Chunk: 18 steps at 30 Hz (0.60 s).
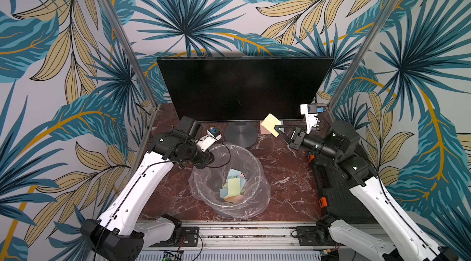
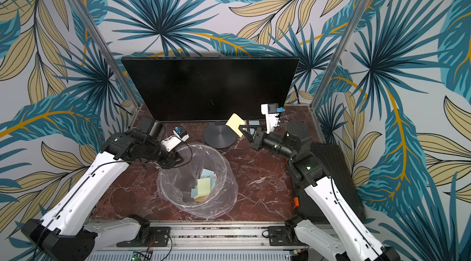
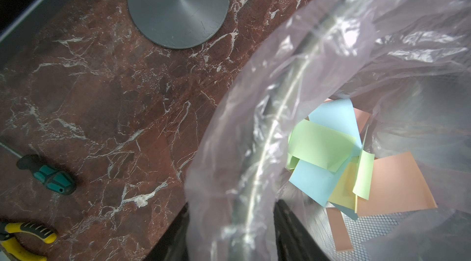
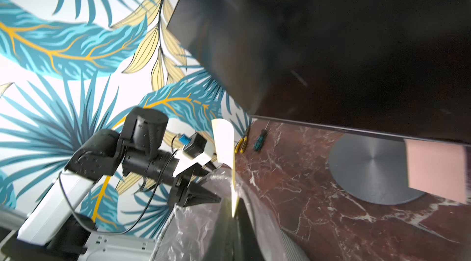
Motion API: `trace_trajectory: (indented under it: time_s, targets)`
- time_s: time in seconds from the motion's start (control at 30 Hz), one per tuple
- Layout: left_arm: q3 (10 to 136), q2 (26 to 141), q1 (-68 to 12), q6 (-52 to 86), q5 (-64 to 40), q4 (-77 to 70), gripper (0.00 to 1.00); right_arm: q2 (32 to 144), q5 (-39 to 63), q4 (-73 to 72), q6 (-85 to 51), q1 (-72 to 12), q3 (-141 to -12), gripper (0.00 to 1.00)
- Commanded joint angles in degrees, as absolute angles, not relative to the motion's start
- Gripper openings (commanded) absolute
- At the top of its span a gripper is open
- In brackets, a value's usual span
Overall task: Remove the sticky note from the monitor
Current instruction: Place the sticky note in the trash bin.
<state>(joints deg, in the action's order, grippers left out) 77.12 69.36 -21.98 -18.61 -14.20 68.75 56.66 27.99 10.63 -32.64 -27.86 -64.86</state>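
Note:
My right gripper keeps going until it is over the bin's opening (image 1: pixel 226 172) and lets go there, as the pale yellow note (image 1: pixel 269 122) is free of the monitor and the bin is wide open.
The monitor (image 1: pixel 242 86) (image 2: pixel 209 86) stands at the back on its round grey base (image 1: pixel 240 135) (image 3: pixel 178 5). A pale yellow sticky note (image 1: pixel 271 123) (image 2: pixel 235 123) (image 4: pixel 224 142) is off the screen, in front of its lower right part, and my right gripper (image 1: pixel 276 129) (image 4: pixel 233 211) is shut on its edge. A pink note (image 1: pixel 265 129) (image 4: pixel 438 170) hangs at the monitor's lower edge. My left gripper (image 1: pixel 207 160) (image 3: pixel 234 234) is part open at the rim of the lined bin (image 1: pixel 254 160) (image 3: pixel 267 145).
Several coloured notes (image 1: pixel 233 186) (image 3: pixel 326 150) lie inside the bin. A green-handled screwdriver (image 3: pixel 48 175) and yellow pliers (image 3: pixel 25 236) lie on the marble table below the monitor's left end. A black case (image 1: pixel 336 196) sits under the right arm.

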Motion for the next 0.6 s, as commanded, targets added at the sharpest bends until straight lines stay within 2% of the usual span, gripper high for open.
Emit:
trace_trajectory:
  time_s: [0.0, 0.4, 0.57]
  targets:
    - [76.5, 68.4, -22.0, -18.8, -14.6, 68.2, 0.52, 59.2, 25.3, 21.9, -22.0, -33.4, -67.3, 0.00]
    - [76.6, 68.7, -22.0, -18.9, -14.4, 68.2, 0.52, 71.6, 18.4, 35.5, -9.5, -51.1, -77.0, 0.00]
    - [76.6, 68.7, -22.0, -18.8, -14.4, 68.2, 0.52, 77.6, 17.6, 37.8, -6.5, -55.9, -81.1, 0.00]
